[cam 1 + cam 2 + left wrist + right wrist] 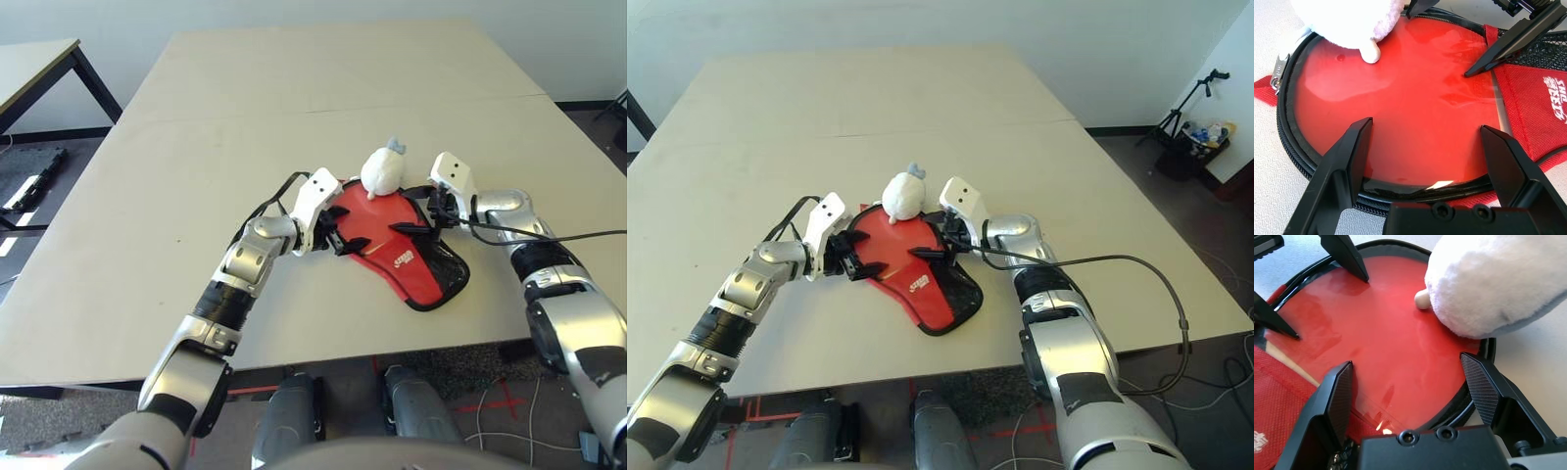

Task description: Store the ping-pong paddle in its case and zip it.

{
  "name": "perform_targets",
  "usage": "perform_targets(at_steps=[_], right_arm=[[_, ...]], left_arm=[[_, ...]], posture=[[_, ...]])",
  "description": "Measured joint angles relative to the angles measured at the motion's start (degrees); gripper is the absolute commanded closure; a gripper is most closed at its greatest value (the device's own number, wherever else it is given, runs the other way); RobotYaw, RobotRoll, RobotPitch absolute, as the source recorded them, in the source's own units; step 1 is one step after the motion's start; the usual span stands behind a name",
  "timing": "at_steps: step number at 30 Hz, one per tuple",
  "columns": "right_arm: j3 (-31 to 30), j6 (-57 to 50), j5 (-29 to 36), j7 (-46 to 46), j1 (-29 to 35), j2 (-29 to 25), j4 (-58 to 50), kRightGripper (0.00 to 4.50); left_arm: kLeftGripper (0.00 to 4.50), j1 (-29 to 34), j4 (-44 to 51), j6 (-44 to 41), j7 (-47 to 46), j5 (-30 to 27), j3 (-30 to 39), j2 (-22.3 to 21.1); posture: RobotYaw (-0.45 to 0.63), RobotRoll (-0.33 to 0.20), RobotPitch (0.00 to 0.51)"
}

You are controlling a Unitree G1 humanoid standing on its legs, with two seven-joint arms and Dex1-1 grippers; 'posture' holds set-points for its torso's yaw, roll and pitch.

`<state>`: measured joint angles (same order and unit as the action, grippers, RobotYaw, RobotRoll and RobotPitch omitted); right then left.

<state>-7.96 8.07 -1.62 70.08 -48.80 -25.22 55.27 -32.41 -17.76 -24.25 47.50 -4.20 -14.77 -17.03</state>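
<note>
Next, my right gripper pulls the plush toy [382, 172] along the edge of the case, because the zip pull [1277, 72] is tied to the white plush toy and sits at the far end of the case.
The ping-pong paddle [367, 220] lies flat with its round red face [1400, 93] up, its head ringed by the black zip edging [1288, 132] of the case. The case [419, 274], red with black mesh and a white logo, covers the paddle's near end, so the handle is hidden. My left gripper [341, 233] stands open over the left side of the red face. From the right, my right gripper [413, 209] stands open over the same face [1366, 333]. Neither holds anything.
A small white plush toy [383, 170] rests on the far edge of the paddle's head, between the two wrists. The pale table [294, 88] stretches far behind. Its front edge [392, 345] runs close to the case. A black cable [568, 235] trails from my right arm.
</note>
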Motion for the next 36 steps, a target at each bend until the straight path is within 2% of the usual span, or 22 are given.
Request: perform_targets(at_steps=[6, 10, 16, 22, 36], right_arm=[[2.3, -7.9, 6.0, 7.2, -0.5, -1.1, -6.6, 0.0], [4.7, -12.3, 9.1, 7.5, -3.5, -1.6, -8.0, 0.0], [10.9, -14.5, 12.6, -0.3, -12.5, -0.1, -1.6, 0.0], [14.3, -14.5, 12.9, -9.3, -16.6, 1.6, 7.4, 0.0], [14.3, -18.7, 10.9, -14.2, -18.4, 5.1, 17.0, 0.0]], left_arm=[[0.02, 0.0, -0.1, 0.4, 0.0, 0.0, -0.1, 0.0], [0.02, 0.1, 0.0, 0.4, -0.1, 0.0, -0.1, 0.0], [0.02, 0.9, 0.8, 0.3, -0.2, 0.0, -0.1, 0.0], [0.02, 1.8, 2.3, -0.4, -0.4, 0.0, -0.1, 0.1], [0.02, 3.1, 5.6, -2.6, -0.9, 0.0, -0.3, -0.4]], posture=[[-0.05, 0.0, 0.094], [-0.04, 0.0, 0.096], [-0.03, 0.0, 0.099], [-0.03, 0.0, 0.101], [0.0, 0.0, 0.107]])
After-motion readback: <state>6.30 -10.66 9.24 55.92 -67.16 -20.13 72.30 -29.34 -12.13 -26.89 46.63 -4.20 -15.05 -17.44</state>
